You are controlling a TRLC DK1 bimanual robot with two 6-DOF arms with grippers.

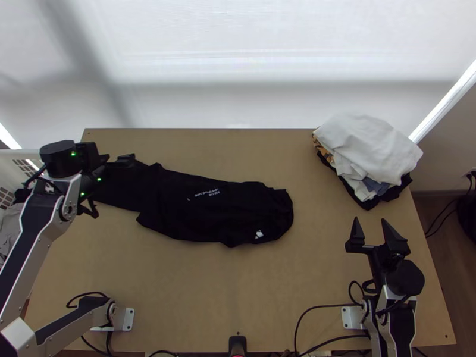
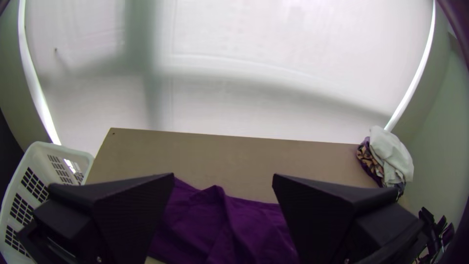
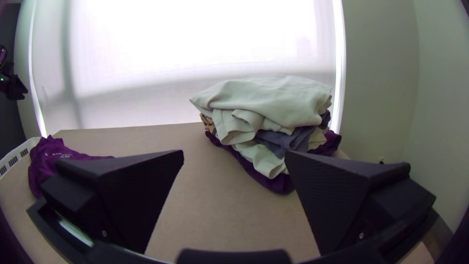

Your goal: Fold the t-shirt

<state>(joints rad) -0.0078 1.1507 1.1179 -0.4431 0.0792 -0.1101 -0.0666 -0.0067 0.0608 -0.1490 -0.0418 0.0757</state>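
The black t-shirt (image 1: 223, 208) is bunched up in a long narrow strip (image 1: 172, 199), so I expect its body to drop open into a wide sheet when I lift its edge.
The black t-shirt (image 1: 202, 205) lies bunched lengthwise across the table's left and middle, small white print facing up; how it is folded I cannot tell. Over its left end is my left gripper (image 1: 107, 178). In the left wrist view the shirt (image 2: 220, 227) looks purple, below and between the spread fingers of my left gripper (image 2: 223, 181), which holds nothing. My right gripper (image 1: 372, 229) stands open at the table's right side, apart from the shirt. In the right wrist view the shirt (image 3: 46, 164) is beyond one finger of my right gripper (image 3: 234, 156), nothing between its fingertips.
A pile of clothes (image 1: 369, 152), white on top, lies at the table's back right corner. A white basket (image 2: 41, 181) with cloth in it stands off the left edge. Bare table (image 1: 196, 285) stretches in front of the shirt. Cables run along the near edge.
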